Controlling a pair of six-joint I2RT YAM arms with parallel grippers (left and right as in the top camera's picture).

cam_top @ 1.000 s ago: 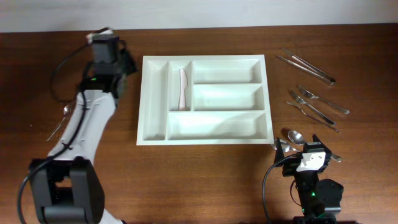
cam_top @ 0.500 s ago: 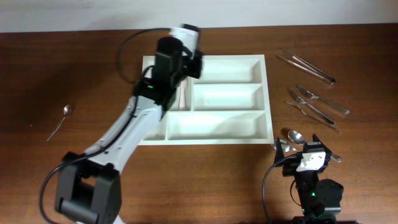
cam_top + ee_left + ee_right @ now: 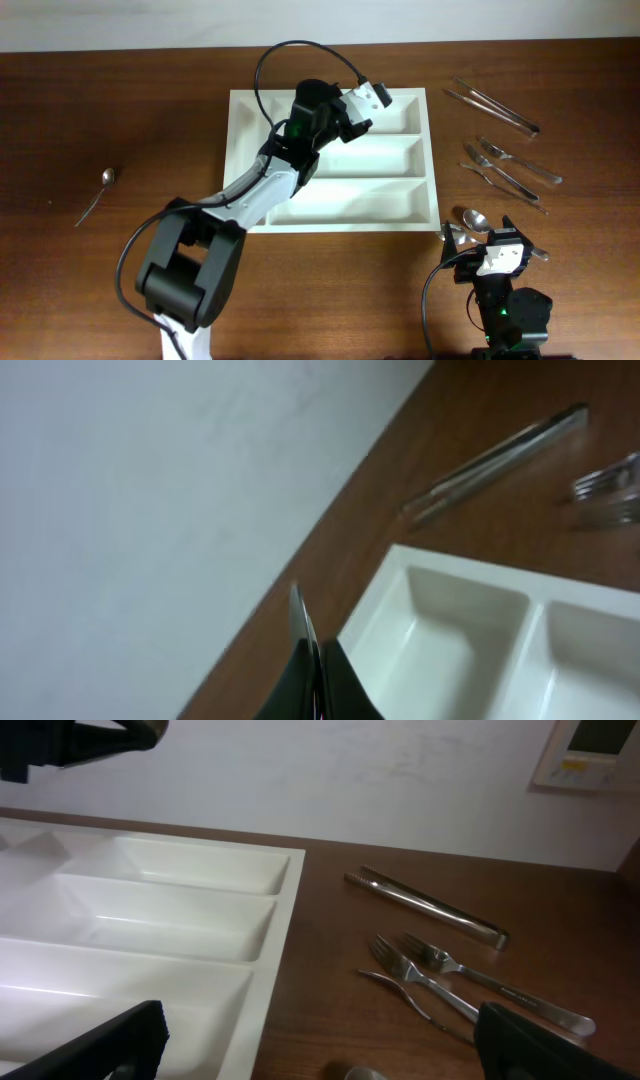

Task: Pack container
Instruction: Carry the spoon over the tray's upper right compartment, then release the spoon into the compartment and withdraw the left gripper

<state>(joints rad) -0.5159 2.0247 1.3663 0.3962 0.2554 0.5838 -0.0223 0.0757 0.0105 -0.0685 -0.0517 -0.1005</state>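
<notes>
The robot's left gripper is holding the thin metal utensil (image 3: 300, 615) over the empty top crosswise compartment (image 3: 402, 115), so it should keep moving down until the utensil is inside and then let go.
The white container (image 3: 428, 160) lies mid-table, and its far right end shows in the left wrist view (image 3: 470, 610) and the right wrist view (image 3: 180, 920). My left gripper (image 3: 360, 106) reaches over its top crosswise compartment near the back rim. In the left wrist view the left gripper (image 3: 318, 665) is shut on a thin metal utensil (image 3: 299, 615) seen edge-on, like a knife blade. My right gripper (image 3: 487, 243) rests near the front right, and in its own view the right gripper (image 3: 330, 1055) is wide open and empty. The narrow upright slots are hidden under my left arm.
Metal tongs (image 3: 495, 108), two forks (image 3: 515, 162) and another thin utensil (image 3: 500, 178) lie right of the container. A spoon (image 3: 472, 217) lies just beyond my right gripper. A second spoon (image 3: 103, 182) lies far left. A white wall runs behind the table.
My left arm has swung from the table's far left across to the right, over the container, and now covers the slot where a pale knife lay. The right arm has not moved.
</notes>
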